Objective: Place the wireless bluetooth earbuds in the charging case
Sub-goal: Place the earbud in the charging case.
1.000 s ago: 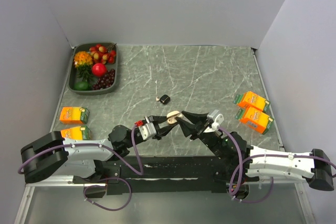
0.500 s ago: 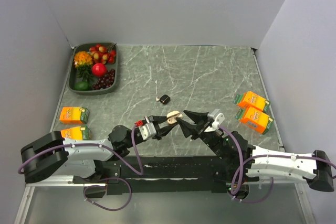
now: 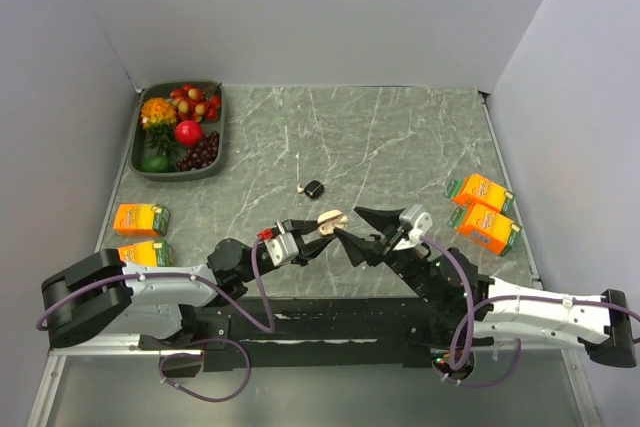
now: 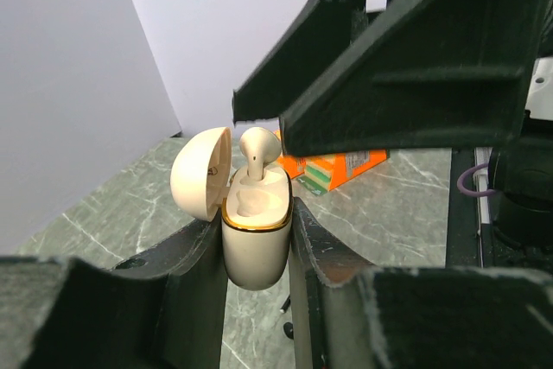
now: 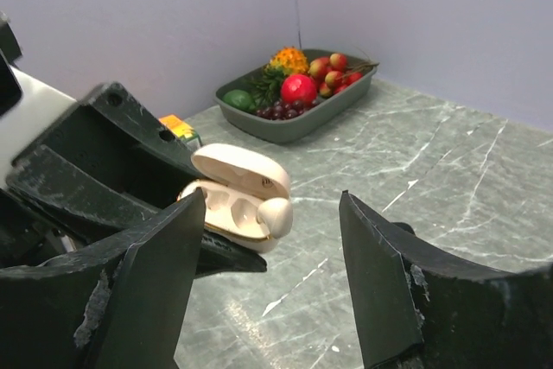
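My right gripper needs to close its fingers and push the earbud into the far socket (image 4: 256, 174) with the ends of its fingers, because the earbud's head (image 4: 259, 143) sticks up high from the case.
The charging case (image 4: 255, 239) is cream with a gold rim, and its lid (image 4: 200, 172) hangs open to the left. My left gripper (image 4: 257, 218) is shut on its body and holds it upright above the table's near edge (image 3: 330, 219). One cream earbud (image 5: 275, 216) sits in the far socket with its head sticking up (image 4: 257, 146). My right gripper (image 5: 270, 198) stands open, its two fingers on either side of the earbud and not touching it; from above it (image 3: 347, 222) faces the case from the right.
A small black object (image 3: 314, 188) and a pale speck (image 3: 300, 186) lie mid-table. A fruit tray (image 3: 222, 137) stands at the back left. There are two orange cartons on the left (image 3: 140, 219) and two on the right (image 3: 482, 192).
The right gripper's fingers have spread apart and drawn slightly back from the case, leaving the earbud in the socket. The left gripper and the case have not moved.
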Robot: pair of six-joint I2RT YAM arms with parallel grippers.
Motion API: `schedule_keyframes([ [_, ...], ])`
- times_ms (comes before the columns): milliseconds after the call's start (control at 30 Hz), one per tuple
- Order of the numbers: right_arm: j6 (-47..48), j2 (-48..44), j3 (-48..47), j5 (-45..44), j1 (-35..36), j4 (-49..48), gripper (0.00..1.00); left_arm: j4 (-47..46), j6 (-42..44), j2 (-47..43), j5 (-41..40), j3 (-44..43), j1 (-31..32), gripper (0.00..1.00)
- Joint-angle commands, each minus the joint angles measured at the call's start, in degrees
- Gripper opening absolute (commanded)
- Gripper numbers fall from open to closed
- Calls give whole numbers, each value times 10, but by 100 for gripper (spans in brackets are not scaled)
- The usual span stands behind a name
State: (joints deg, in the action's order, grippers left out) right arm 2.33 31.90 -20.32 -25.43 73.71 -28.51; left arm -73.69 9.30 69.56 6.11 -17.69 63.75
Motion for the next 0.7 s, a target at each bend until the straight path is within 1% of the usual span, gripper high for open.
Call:
schedule_keyframes([
  [0,-9,-22,-39,1,-2,1,72,-269,-2,3,-7,-4,2,1],
  [200,-17,-37,-40,-34,-1,0,73,-273,-6,3,-6,-1,2,1],
  [300,-14,-39,-41,-64,-1,4,69,-273,-7,1,-4,0,2,1],
  [400,-9,-41,-39,-77,-1,4,56,-270,-7,-1,-4,1,2,1],
  [433,-11,-40,-39,-84,-1,4,44,-270,-9,-2,-3,1,2,1],
  [500,-10,-38,-44,-97,-2,12,31,-272,-9,-2,-2,3,2,1],
  [533,-6,-35,-46,-102,-1,14,21,-272,-11,-2,0,4,2,1],
  [600,-7,-28,-58,-112,-2,30,12,-271,-12,-4,0,4,2,1],
  [633,-3,-24,-60,-113,-2,31,4,-272,-13,-5,2,4,2,1],
  [667,-6,-18,-67,-115,-3,35,0,-270,-13,-7,2,4,2,1],
])
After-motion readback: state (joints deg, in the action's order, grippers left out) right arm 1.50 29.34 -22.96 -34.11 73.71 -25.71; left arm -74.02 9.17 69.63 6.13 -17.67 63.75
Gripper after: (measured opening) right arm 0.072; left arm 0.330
